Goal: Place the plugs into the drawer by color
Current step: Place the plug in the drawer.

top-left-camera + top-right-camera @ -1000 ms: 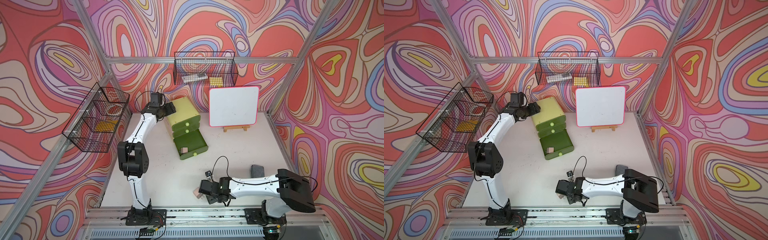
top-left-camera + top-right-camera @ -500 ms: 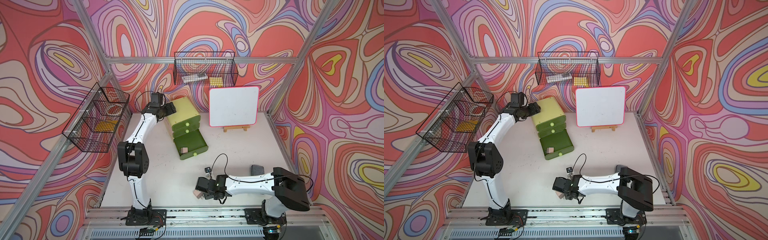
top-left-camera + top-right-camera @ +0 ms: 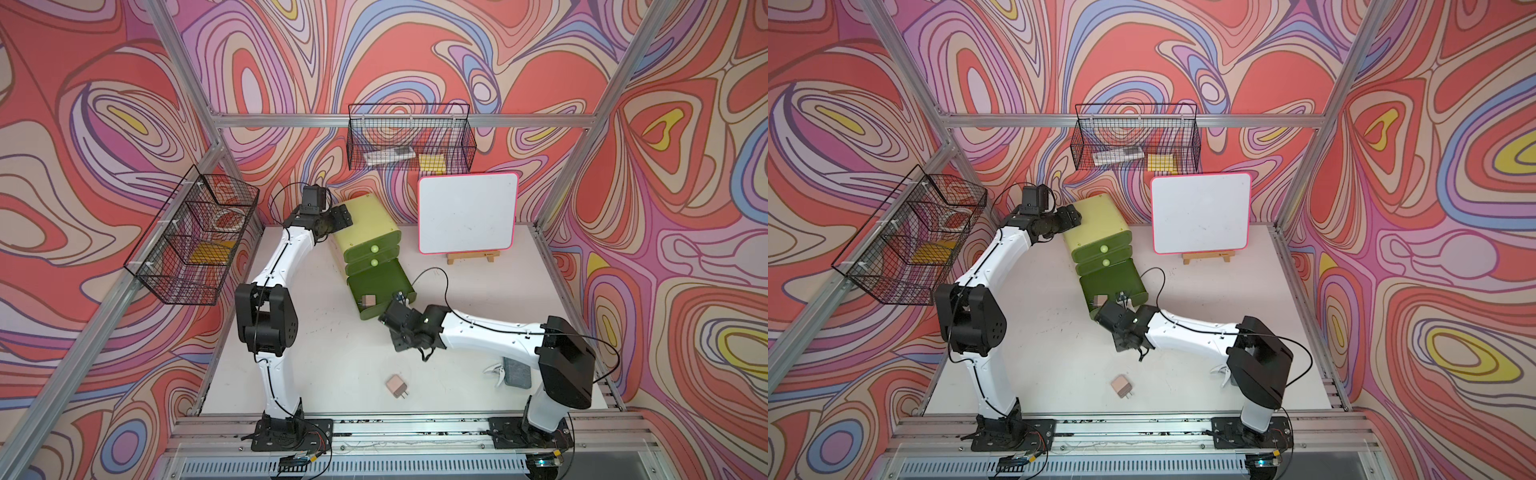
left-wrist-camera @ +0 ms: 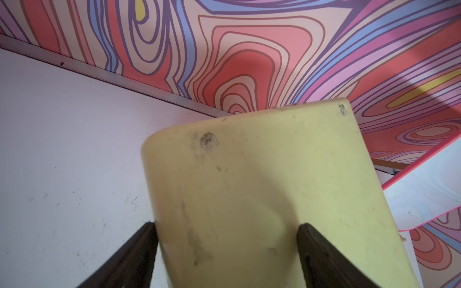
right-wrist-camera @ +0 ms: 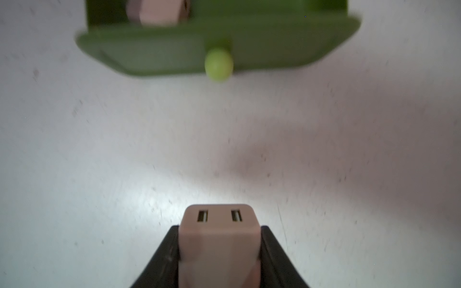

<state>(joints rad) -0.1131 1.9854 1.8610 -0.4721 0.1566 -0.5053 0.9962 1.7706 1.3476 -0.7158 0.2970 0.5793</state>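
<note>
The beige plug in my right gripper matches the plug inside the open bottom drawer (image 3: 368, 301), so I should go on carrying it in until it hangs over the free part of the drawer's bottom (image 3: 385, 288).
The lime-yellow drawer chest (image 3: 365, 220) stands at the back of the table, its bottom drawer (image 3: 380, 278) pulled out. One pinkish-beige plug (image 3: 368, 300) lies inside that drawer. My left gripper (image 3: 340, 220) is open above the chest's top, with nothing held between its dark fingers (image 4: 147, 239). My right gripper (image 3: 390, 320) hovers just in front of the open drawer's front panel (image 5: 162, 49) and knob (image 5: 219, 64). It is shut on a second beige plug (image 5: 219, 239). A third beige plug (image 3: 397, 385) lies near the table's front edge.
A pink-rimmed whiteboard (image 3: 467, 216) on a wooden easel stands right of the chest. Black wire baskets hang on the back wall (image 3: 409, 141) and the left wall (image 3: 191, 245). A white clip (image 3: 494, 370) and a grey block (image 3: 516, 372) lie by the right arm's base.
My right gripper closed on a beige plug at the table's front and carried it back to the open drawer. The left arm has not moved.
</note>
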